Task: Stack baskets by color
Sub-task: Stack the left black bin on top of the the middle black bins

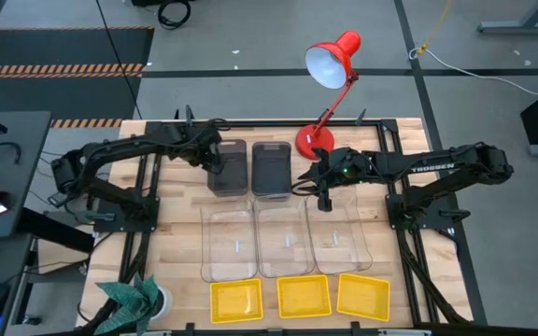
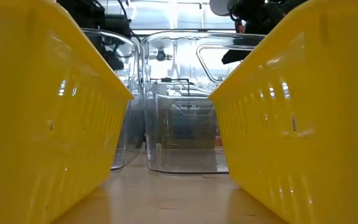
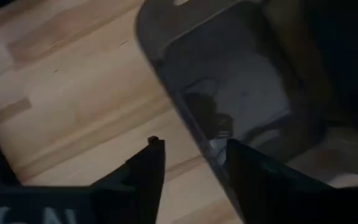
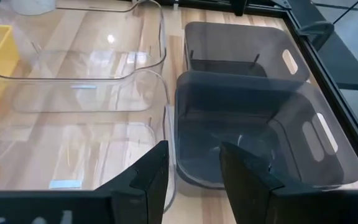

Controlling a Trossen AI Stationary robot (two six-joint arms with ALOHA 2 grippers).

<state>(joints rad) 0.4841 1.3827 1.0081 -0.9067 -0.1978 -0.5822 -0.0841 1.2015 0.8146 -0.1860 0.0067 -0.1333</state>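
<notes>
My left gripper will lower the one (image 1: pixel 230 170) at my left gripper of the three dark grey baskets, and it will nest inside the top one (image 1: pixel 271 169) of the two already stacked in the middle, because that top basket is empty and matching.
One dark grey basket and a stack of two more stand side by side at the table's far middle. In front of them sit three clear baskets (image 1: pixel 283 241) in a row, and three yellow baskets (image 1: pixel 304 296) line the near edge. My left gripper (image 1: pixel 219 159) points steeply down, open, at the left grey basket (image 3: pixel 241 81). Its fingers (image 3: pixel 151 171) stand on either side of that basket's left rim (image 3: pixel 182 115), apart from it as far as I can see. My right gripper (image 1: pixel 325 196) hovers open, right of the stack of two grey baskets (image 4: pixel 253 137), with nothing between its fingers.
A red desk lamp (image 1: pixel 330 65) stands at the far edge behind the right arm, its base (image 1: pixel 314 142) beside the stack of two grey baskets. A green potted plant (image 1: pixel 134 297) stands at the near left corner. Bare wood shows left of the baskets (image 1: pixel 171 233).
</notes>
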